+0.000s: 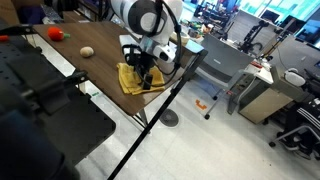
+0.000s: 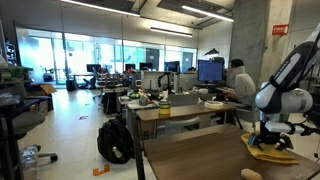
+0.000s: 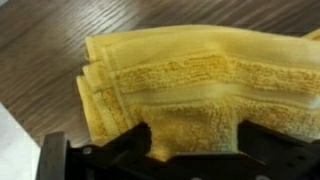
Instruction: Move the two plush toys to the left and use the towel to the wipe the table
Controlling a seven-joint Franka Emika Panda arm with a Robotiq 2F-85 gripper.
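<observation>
The yellow towel is near the table's edge point(image 1: 164, 97). Next, my gripper slides it outward over the open wood point(image 2: 198, 152) toward the other end of the table.
The yellow towel point(image 3: 190, 80) lies folded on the dark wood table point(image 3: 60, 40), close to its edge. My gripper point(image 3: 195, 142) hangs right over the towel, open, its two black fingers point(image 3: 140, 145) straddling the towel's near part with cloth between them. In both exterior views the gripper point(image 1: 148, 72) point(image 2: 272, 135) sits on the towel point(image 1: 133, 80) point(image 2: 272, 152). A beige plush toy point(image 1: 87, 51) point(image 2: 250, 173) lies on the table a little apart from the towel. Farther along the table point(image 1: 100, 70) rests the red-orange plush toy point(image 1: 56, 33).
The towel is near the table's corner and edge point(image 1: 165, 95). A black chair or stand point(image 1: 40, 110) fills the near foreground. A grey desk point(image 1: 222, 62) stands beyond the table. A black backpack point(image 2: 115, 140) sits on the floor.
</observation>
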